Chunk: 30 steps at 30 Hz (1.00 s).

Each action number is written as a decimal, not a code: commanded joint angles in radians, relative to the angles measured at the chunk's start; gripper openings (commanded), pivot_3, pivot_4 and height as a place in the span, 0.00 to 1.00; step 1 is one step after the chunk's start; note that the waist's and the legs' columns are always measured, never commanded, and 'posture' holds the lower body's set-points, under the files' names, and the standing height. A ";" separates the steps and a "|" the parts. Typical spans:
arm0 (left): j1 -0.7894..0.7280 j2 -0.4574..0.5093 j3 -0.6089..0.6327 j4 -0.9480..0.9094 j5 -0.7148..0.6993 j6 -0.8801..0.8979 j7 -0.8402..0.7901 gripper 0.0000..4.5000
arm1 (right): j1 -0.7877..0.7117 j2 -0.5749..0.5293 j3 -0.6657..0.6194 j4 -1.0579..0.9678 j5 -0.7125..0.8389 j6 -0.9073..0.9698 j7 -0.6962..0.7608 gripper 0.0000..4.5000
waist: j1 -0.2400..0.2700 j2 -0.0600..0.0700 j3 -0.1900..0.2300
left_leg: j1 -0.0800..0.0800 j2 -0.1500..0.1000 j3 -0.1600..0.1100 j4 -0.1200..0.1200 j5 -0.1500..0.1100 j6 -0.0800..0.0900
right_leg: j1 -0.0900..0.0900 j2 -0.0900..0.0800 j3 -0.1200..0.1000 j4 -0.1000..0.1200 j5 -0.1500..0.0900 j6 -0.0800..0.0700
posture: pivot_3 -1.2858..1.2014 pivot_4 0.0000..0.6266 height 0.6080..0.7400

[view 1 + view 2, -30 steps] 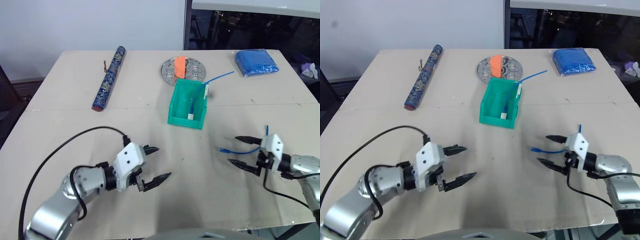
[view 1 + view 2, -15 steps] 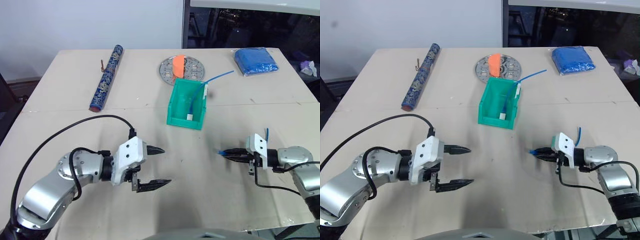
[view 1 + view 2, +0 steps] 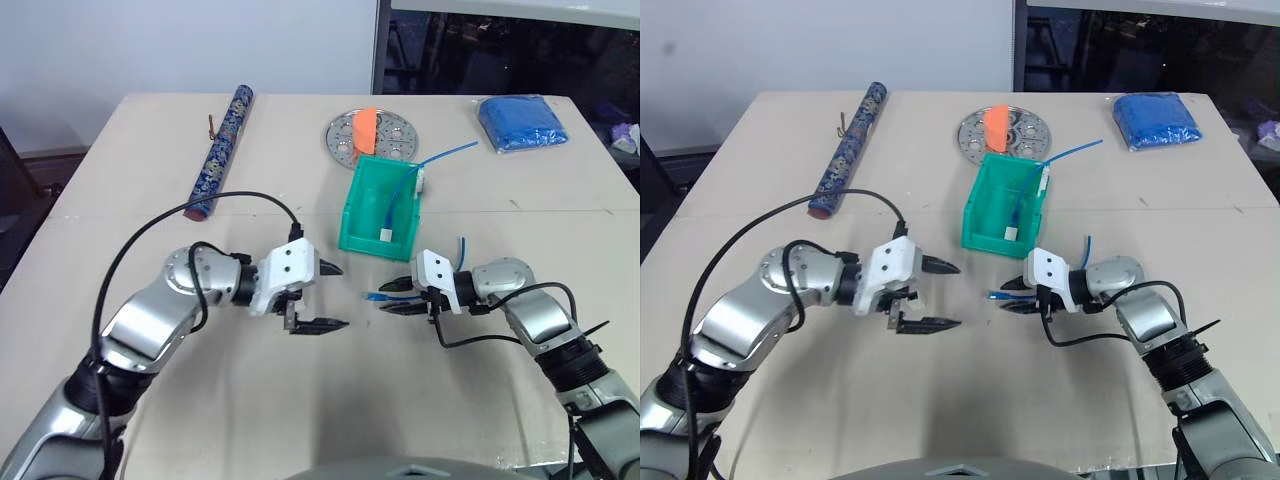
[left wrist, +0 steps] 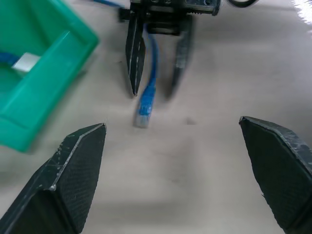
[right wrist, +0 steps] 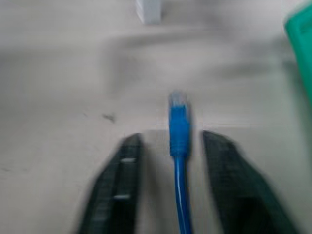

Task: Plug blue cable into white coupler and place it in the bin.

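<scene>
The blue cable (image 3: 390,297) will stay in a gentle curve when I carry it by the clear plug, because the tail (image 3: 462,252) curls up behind my right gripper.
The blue cable (image 3: 375,297) points its clear plug toward my left gripper, and its tail curls up behind my right wrist. My right gripper (image 3: 388,298) sits around it at the table's middle, open, with a gap on each side of the cable (image 5: 179,131). The white coupler (image 5: 148,10) lies on the table a little ahead of the plug. My left gripper (image 3: 337,296) faces the right one from close by, wide open and empty. The teal bin (image 3: 350,215) stands just behind both grippers and holds another blue cable with a white block.
A rolled patterned tube (image 3: 220,150) lies at the far left. A round perforated metal plate (image 3: 390,140) with an orange piece (image 3: 364,127) is behind the bin. A blue folded cloth (image 3: 520,122) is at the far right. A black lead arcs over my left arm.
Both arms have swung inward to the table's middle. The right gripper shut on the blue cable, carried it leftward, and its fingers now stand apart. The left gripper stayed wide open.
</scene>
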 commanded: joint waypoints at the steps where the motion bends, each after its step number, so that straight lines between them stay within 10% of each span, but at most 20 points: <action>1: -0.033 -0.051 -0.068 0.011 0.050 0.002 0.011 1.00 | 0.086 -0.027 -0.120 -0.074 0.066 0.009 -0.052 0.80 | 0.005 0.000 0.000 | 0.000 0.000 -0.001 0.000 0.000 0.000 | 0.000 -0.001 -0.003 0.000 0.000 0.000 | 0.52 0.24 1.00; 3: -0.037 -0.074 -0.096 0.017 0.060 0.009 0.006 1.00 | 0.169 -0.043 -0.204 -0.134 0.123 0.019 -0.077 0.99 | 0.008 0.000 0.000 | -0.001 0.000 -0.002 -0.001 0.000 0.000 | 0.000 -0.002 -0.005 0.000 0.000 0.000 | 0.52 0.24 1.00; 22: -0.207 -0.208 -0.239 0.417 0.228 -0.214 -0.189 1.00 | 0.634 -0.067 -0.498 -0.373 0.345 -0.005 -0.129 0.99 | 0.008 0.000 -0.001 | 0.004 -0.001 -0.008 0.015 -0.001 0.003 | 0.007 0.000 -0.006 0.013 -0.002 -0.003 | 0.52 0.24 1.00; 30: -0.226 -0.254 -0.214 0.509 0.260 -0.294 -0.193 0.16 | 0.658 -0.056 -0.490 -0.374 0.337 -0.026 -0.141 1.00 | 0.008 0.001 -0.002 | 0.003 -0.001 -0.009 0.015 -0.001 0.003 | 0.007 0.000 -0.007 0.013 0.000 0.000 | 0.52 0.24 1.00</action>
